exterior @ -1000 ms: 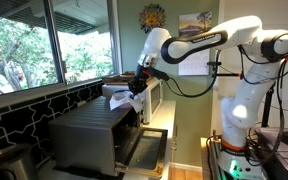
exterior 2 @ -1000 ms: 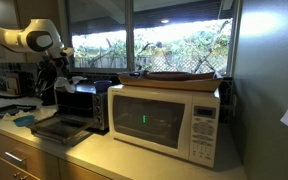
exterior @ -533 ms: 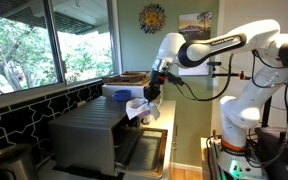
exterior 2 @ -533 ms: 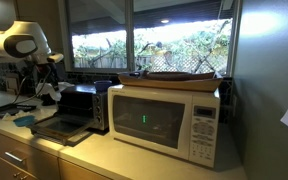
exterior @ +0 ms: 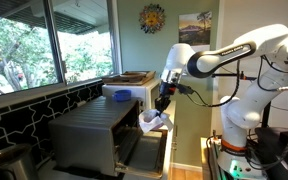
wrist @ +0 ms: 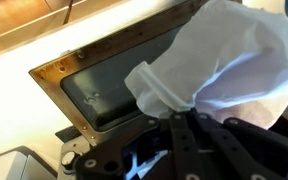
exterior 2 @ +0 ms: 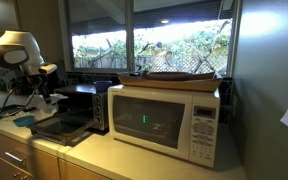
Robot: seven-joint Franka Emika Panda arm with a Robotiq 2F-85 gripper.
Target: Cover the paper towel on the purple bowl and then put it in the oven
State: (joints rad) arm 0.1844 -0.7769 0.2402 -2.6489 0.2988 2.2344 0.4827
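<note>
My gripper points down over the open door (exterior: 146, 153), too upright to get under the oven's top. Next, I tip my gripper toward the oven's opening (exterior: 127, 138).
My gripper (exterior: 161, 104) is shut on the white crumpled paper towel (exterior: 152, 121), which hangs in a bundle below it. In the wrist view the paper towel (wrist: 219, 60) fills the upper right, pinched between my fingers (wrist: 176, 118). A purple-blue bowl is on top of the oven. The grey oven (exterior: 87, 135) has its door (exterior: 144, 150) folded down. I hold the towel above the door's outer end. The door's glass shows in the wrist view (wrist: 109, 82). In an exterior view the gripper (exterior 2: 44, 93) hangs over the open door (exterior 2: 56, 128).
A white microwave (exterior 2: 169, 118) stands beside the oven (exterior 2: 84, 102), with a flat tray on top. It shows behind the oven in an exterior view (exterior: 126, 92). Windows run along the wall behind the counter. A blue item (exterior 2: 22, 121) lies on the counter near the door.
The arm has swung away from above the oven's top, out and down over the outer end of the open door, carrying the paper towel with it.
</note>
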